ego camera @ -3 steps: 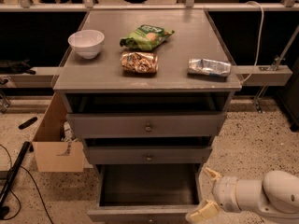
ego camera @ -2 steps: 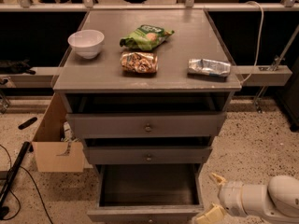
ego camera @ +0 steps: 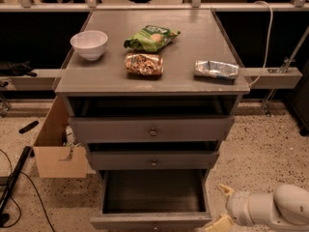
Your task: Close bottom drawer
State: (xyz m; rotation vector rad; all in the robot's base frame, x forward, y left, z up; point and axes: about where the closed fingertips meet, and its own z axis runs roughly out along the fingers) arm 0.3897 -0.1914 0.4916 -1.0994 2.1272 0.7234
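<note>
My gripper will push near the drawer's corner, and the bottom drawer (ego camera: 153,193) will slide straight in and stay level, because the wide front (ego camera: 151,220) sits square across straight sides.
The bottom drawer (ego camera: 149,220) is the lowest of three grey-brown drawers in the cabinet. It is pulled far out, its dark box is open to view, and its low front lies at the picture's lower edge. My gripper (ego camera: 220,207) is at the lower right, just beside the drawer's right front corner, on a white arm (ego camera: 270,208). Its two pale fingers are spread, one fingertip (ego camera: 224,189) above and one (ego camera: 216,224) below, with nothing between them. It is not touching the drawer front.
The top drawer (ego camera: 152,129) and middle drawer (ego camera: 153,160) stand slightly out. On the cabinet top (ego camera: 193,81) are a white bowl (ego camera: 89,44), a green bag (ego camera: 151,37), a brown snack bag (ego camera: 144,64) and a silver packet (ego camera: 216,69). A cardboard box (ego camera: 58,149) stands to the left.
My gripper and arm have shifted slightly to the right and down beside the drawer's corner. The drawer has not moved.
</note>
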